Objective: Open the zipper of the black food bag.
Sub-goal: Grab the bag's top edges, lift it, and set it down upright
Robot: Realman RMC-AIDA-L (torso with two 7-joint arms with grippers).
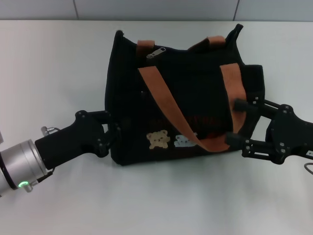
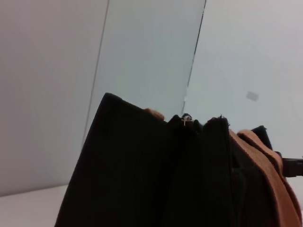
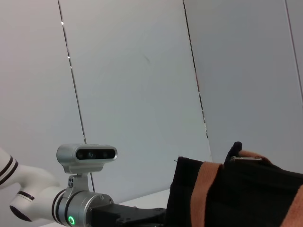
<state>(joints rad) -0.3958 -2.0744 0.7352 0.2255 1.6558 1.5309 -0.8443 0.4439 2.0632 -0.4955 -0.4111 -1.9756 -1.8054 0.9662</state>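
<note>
The robot should turn the bag's far edge (image 1: 183, 49) toward its right gripper and hold the bag (image 1: 125, 139) with its left gripper, because the zipper runs along that edge.
The black food bag (image 1: 181, 98) stands in the middle of the table, its front with the bear patch and red lettering facing me. One brown handle (image 1: 166, 105) hangs down over the front. Along the top edge runs the zipper, its silver pull tab (image 1: 155, 53) lying near the bag's left end, also seen as the pull tab (image 3: 246, 159). My left gripper (image 1: 112, 134) presses against the bag's lower left side. My right gripper (image 1: 234, 122) is open at the bag's right side, one fingertip (image 1: 239, 105) high and the other low on the fabric. The bag's side (image 2: 156, 179) fills the lower part of the left wrist view.
The white table (image 1: 58, 73) stretches around the bag on all sides. A grey panelled wall (image 3: 142, 71) runs behind it. The left arm's wrist camera (image 3: 87, 153) shows in the right wrist view, beside the bag (image 3: 236, 194).
</note>
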